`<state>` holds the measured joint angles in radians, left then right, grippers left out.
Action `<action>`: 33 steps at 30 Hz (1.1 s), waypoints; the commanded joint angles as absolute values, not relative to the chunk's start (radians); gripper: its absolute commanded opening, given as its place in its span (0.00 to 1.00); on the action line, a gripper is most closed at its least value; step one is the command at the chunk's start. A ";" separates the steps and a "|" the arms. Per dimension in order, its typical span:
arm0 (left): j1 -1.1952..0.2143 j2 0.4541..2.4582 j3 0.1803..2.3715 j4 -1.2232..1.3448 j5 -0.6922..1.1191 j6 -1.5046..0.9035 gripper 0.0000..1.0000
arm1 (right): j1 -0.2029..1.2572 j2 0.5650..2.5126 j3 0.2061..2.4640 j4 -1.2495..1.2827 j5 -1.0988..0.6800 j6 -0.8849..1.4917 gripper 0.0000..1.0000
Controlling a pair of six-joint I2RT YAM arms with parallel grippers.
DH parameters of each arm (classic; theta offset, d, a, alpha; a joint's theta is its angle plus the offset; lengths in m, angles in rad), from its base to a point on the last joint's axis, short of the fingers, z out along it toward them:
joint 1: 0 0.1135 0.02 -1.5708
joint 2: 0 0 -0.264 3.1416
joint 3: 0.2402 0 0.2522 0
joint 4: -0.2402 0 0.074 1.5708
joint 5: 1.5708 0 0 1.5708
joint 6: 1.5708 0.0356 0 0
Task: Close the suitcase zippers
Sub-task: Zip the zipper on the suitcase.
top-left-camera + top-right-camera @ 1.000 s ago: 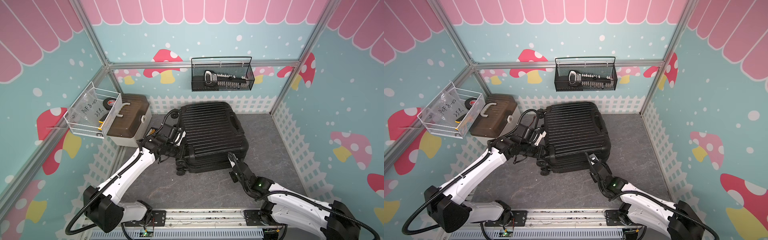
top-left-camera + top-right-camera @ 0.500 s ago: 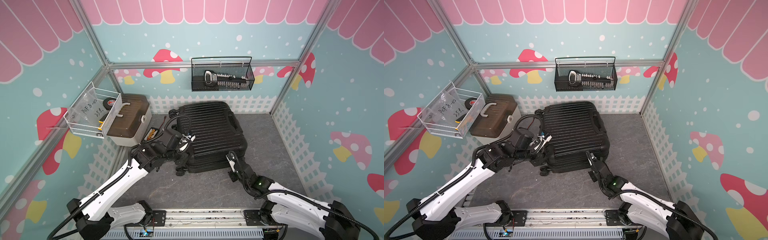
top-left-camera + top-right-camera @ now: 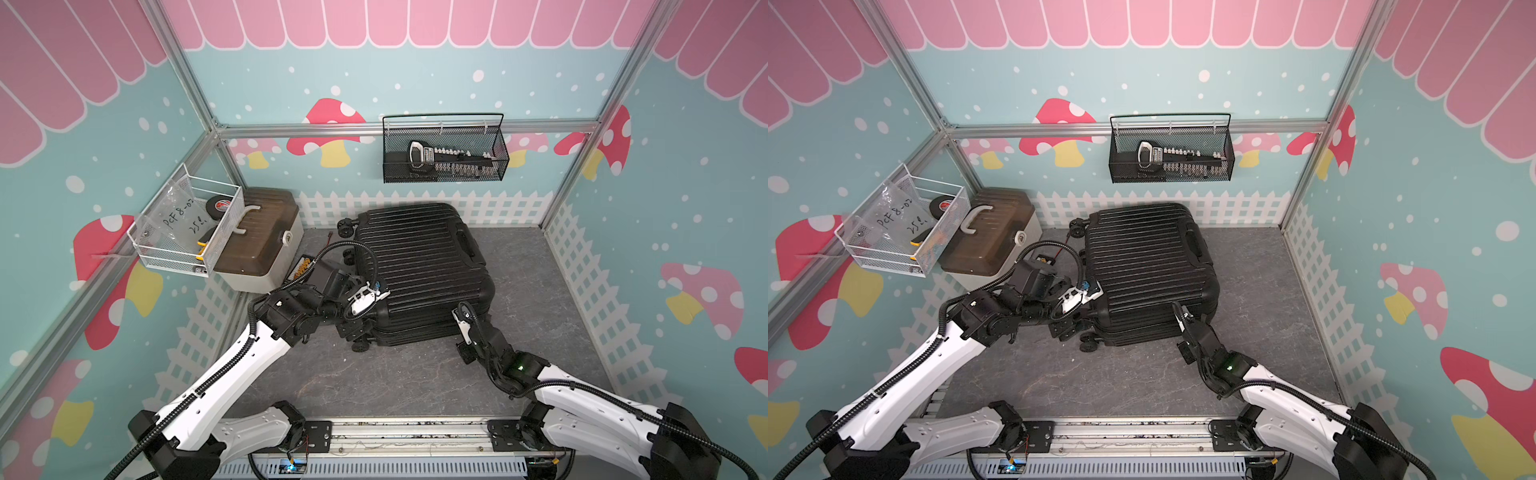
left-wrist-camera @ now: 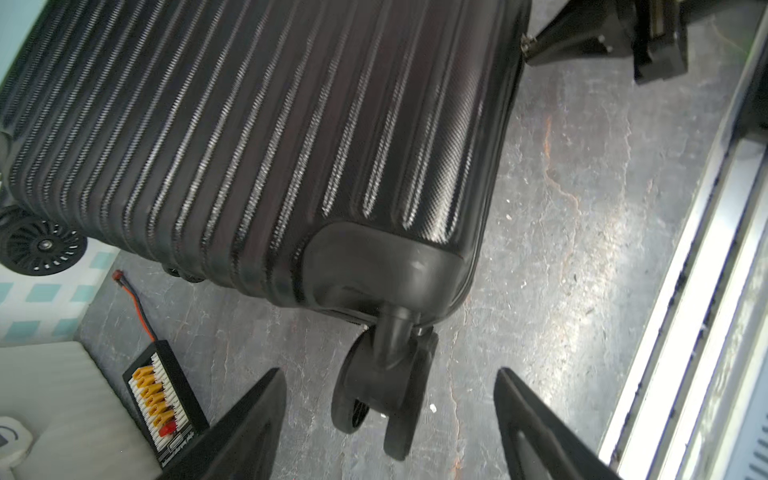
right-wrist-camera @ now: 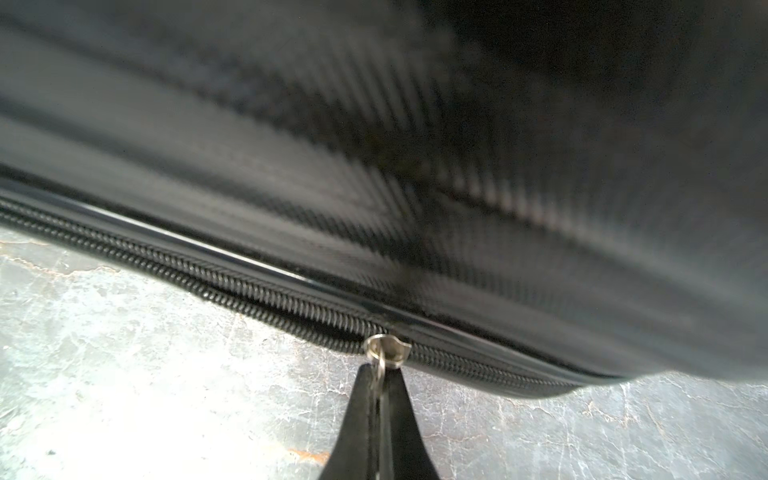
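Observation:
The robot's left gripper should grab the spinner wheel (image 4: 382,392) and turn the suitcase, because the open zipper track (image 5: 268,307) leads toward the wheel end, away from the right gripper.
The black ribbed suitcase (image 3: 415,257) (image 3: 1142,257) lies flat on the grey floor, wheels to the left. My right gripper (image 5: 380,370) (image 3: 459,316) is at its near edge, shut on the silver zipper pull (image 5: 386,351). On one side of the pull the zipper track (image 5: 249,286) runs as two separate rows; on the other side it is joined. My left gripper (image 4: 388,372) (image 3: 365,297) hangs open over the near left corner, its fingers on either side of a spinner wheel (image 4: 382,395) without touching it.
A beige box with a brown lid (image 3: 257,245) stands at the back left, under a white wire basket (image 3: 187,228). A black board with yellow plugs (image 4: 160,399) lies beside it. A black mesh basket (image 3: 444,153) hangs on the back wall. The metal rail (image 3: 395,432) runs along the front.
My left gripper has moved from the suitcase's left side towards its near left corner and has opened. My right gripper stays shut on the pull, shifted slightly left.

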<state>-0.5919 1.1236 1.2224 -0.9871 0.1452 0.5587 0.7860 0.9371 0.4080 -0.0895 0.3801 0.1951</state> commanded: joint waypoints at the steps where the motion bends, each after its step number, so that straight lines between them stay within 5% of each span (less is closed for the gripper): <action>1: -0.529 1.137 1.210 -1.054 0.228 0.683 0.81 | 0.787 0.920 0.406 -0.036 0.361 0.195 0.00; 20: -0.501 1.315 1.180 -0.987 0.189 0.826 0.76 | 0.787 0.910 0.406 -0.037 0.353 0.186 0.00; 23: -0.518 1.315 1.173 -0.986 0.194 0.813 0.64 | 0.787 0.905 0.408 -0.037 0.348 0.183 0.00; 28: -0.556 1.284 1.154 -0.980 0.245 0.745 0.21 | 0.787 0.877 0.386 -0.011 0.307 0.141 0.00; 33: -0.605 1.254 1.142 -0.885 0.198 0.529 0.20 | 0.787 0.815 0.342 0.058 0.175 0.085 0.00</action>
<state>-0.5758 1.2804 1.1492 -0.9680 0.1692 0.6868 0.7788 0.8555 0.3519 -0.0551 0.3084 0.1440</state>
